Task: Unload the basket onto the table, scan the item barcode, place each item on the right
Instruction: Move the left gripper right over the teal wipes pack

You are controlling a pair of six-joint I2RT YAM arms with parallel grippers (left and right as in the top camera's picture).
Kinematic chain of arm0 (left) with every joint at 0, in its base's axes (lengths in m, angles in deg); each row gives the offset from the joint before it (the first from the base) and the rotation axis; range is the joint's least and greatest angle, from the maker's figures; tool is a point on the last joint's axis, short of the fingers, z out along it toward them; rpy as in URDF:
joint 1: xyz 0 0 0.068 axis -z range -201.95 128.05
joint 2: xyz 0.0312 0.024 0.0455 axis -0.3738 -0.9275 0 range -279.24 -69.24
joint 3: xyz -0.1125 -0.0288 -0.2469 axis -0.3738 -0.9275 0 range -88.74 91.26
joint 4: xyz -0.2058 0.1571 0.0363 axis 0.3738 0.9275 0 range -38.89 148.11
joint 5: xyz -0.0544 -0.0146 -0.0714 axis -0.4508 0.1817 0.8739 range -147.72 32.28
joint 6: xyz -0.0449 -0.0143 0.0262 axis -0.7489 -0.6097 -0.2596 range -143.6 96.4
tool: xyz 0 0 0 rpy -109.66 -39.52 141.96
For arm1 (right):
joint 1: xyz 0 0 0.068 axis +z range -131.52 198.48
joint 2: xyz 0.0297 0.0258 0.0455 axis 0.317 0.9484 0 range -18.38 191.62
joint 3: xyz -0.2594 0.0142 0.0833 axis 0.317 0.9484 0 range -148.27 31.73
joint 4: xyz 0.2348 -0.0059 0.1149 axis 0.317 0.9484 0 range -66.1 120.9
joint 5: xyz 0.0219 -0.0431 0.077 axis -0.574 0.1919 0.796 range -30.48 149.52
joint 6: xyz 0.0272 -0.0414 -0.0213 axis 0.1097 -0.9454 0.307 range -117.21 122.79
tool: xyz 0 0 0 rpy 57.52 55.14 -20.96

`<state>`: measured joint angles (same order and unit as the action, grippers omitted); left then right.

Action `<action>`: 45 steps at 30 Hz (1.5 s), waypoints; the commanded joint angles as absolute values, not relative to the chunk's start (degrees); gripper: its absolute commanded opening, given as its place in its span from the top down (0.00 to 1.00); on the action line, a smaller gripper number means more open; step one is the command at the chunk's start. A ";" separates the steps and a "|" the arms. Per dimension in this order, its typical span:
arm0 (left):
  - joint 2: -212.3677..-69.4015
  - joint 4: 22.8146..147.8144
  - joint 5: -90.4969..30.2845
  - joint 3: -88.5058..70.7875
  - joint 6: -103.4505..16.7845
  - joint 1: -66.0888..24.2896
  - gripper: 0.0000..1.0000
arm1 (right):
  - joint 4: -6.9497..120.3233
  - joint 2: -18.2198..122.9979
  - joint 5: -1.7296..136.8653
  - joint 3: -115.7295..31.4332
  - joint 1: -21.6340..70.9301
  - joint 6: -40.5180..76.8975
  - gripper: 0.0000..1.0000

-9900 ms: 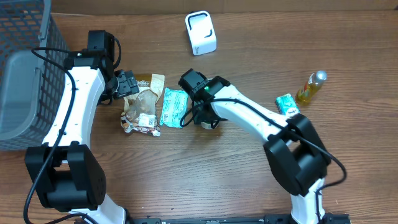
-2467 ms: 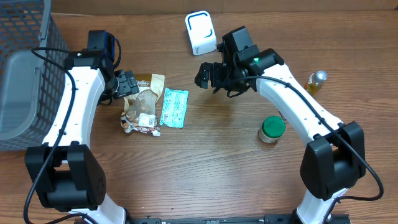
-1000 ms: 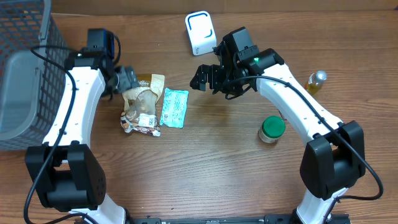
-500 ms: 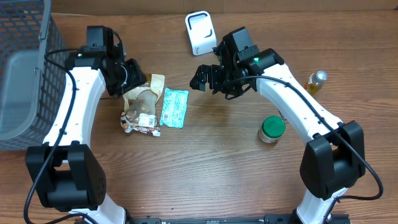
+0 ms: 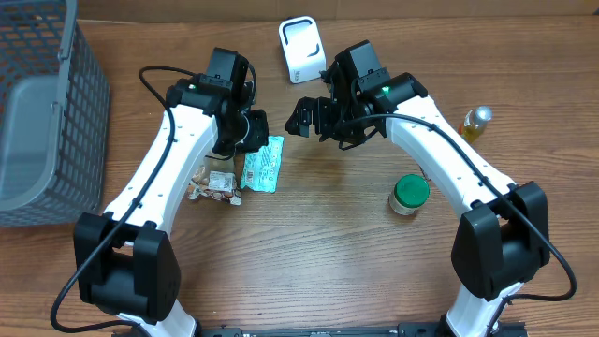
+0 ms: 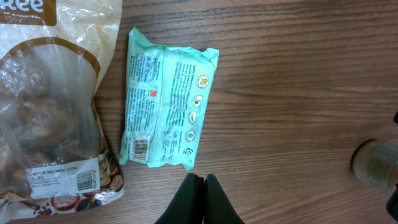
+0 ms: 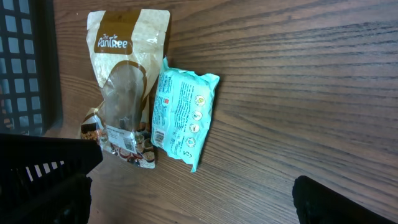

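Note:
The packet lies lengthwise against the brown snack pouch. My left gripper should press down on the packet's upper face to drag the packet clear, and then turn it crosswise.
A teal packet (image 5: 264, 167) lies flat on the wooden table beside a brown snack pouch (image 5: 213, 183). Its barcode (image 6: 141, 148) shows at the packet's (image 6: 166, 115) near end in the left wrist view. My left gripper (image 5: 253, 131) hovers over the packet's far end, and its fingers (image 6: 198, 198) are shut with nothing between them. My right gripper (image 5: 309, 117) hangs open to the right of the packet (image 7: 182, 115), holding nothing. The white scanner (image 5: 301, 49) stands at the back of the table.
A grey wire basket (image 5: 37, 112) fills the left side. A green-lidded jar (image 5: 408, 194) stands at the right and a yellow bottle (image 5: 475, 124) farther right. The pouch (image 6: 50, 106) lies against the packet's left edge.
My left arm has swung right from the pouch's left side to above the packet, and its jaws have closed empty. The right arm has risen and its jaws have opened.

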<state>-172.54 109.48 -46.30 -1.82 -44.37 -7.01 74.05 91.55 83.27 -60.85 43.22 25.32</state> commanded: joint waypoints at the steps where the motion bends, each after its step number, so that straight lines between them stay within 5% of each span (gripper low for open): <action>1: -173.05 109.87 -47.88 -1.71 -43.08 -5.92 0.96 | 73.83 91.85 83.56 -61.50 42.95 25.51 0.00; 11: -173.07 111.20 -57.97 -2.41 -43.50 -5.83 0.96 | 73.83 91.85 83.56 -61.50 42.95 25.51 0.00; 39: -189.79 102.07 -53.21 -2.41 -45.84 -5.76 0.96 | 72.81 92.55 74.81 -61.22 41.47 25.34 0.00; 45: -191.80 107.71 -48.55 -2.41 -37.75 -3.62 0.96 | 73.90 92.55 72.58 -61.24 39.85 25.34 0.00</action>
